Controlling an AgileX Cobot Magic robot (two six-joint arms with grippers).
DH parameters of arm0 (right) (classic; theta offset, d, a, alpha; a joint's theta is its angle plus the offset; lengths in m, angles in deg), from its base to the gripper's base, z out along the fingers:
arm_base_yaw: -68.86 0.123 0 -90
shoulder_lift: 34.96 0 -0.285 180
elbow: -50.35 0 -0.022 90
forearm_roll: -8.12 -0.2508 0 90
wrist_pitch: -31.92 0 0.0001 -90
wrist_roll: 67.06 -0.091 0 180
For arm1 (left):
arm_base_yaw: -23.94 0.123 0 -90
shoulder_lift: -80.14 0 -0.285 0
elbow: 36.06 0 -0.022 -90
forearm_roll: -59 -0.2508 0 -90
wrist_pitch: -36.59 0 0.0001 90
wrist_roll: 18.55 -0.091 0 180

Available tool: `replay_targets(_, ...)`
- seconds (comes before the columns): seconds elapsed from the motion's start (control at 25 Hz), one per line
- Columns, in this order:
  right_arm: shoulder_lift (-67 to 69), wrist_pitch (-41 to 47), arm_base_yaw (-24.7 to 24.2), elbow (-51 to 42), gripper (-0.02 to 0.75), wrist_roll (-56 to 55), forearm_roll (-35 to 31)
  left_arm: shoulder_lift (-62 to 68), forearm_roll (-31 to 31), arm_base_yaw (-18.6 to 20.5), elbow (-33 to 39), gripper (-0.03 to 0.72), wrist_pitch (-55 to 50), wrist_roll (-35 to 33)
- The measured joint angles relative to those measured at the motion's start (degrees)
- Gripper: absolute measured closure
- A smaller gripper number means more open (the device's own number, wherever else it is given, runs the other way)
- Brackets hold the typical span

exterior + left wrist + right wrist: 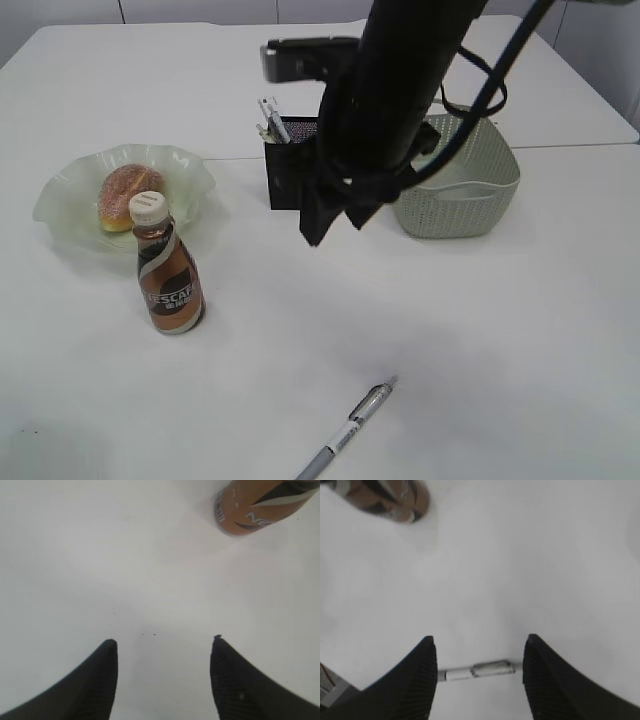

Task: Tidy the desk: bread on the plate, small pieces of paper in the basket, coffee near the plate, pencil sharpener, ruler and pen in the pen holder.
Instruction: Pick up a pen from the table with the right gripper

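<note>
My right gripper needs to turn until the silver pen [479,670], now lying crosswise to its open fingers, runs lengthwise, and then I should take the clip end [373,400].
A silver pen [345,435] lies on the white table near the front edge. My right gripper [335,228] hangs open high above the table in front of the pen holder. In the right wrist view the pen [477,670] lies crosswise between its open fingers [479,640], far below them. The bread [125,195] lies on the pale green plate [60,200]. The coffee bottle [170,275] stands upright just in front of the plate; it also shows in the left wrist view [260,505] and the right wrist view [385,500]. My left gripper [164,640] is open and empty over bare table.
A black mesh pen holder [285,175] stands at mid-table with several items [272,120] sticking out. A pale green woven basket [460,190] stands to its right, partly hidden by my right arm. The left arm is out of the exterior view.
</note>
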Motion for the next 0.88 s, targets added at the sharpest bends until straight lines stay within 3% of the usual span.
replay_targets(0.24,-4.8,-1.5,5.1,-15.6,0.332,-3.9,0.2,0.0,0.1,0.0,0.0,0.255,0.0,0.0)
replay_targets(0.44,-6.1,-7.4,5.6,-28.0,0.332,-12.1,-2.9,0.0,2.1,0.0,0.0,0.255,0.0,0.0)
replay_targets(0.68,-6.2,-21.2,5.6,-35.4,0.332,-38.3,-6.9,0.0,2.4,0.0,0.0,0.255,1.6,0.0)
replay_targets(0.88,-6.1,-29.0,5.6,-35.9,0.332,-58.1,-4.1,0.0,2.4,0.0,0.0,0.255,3.1,0.0)
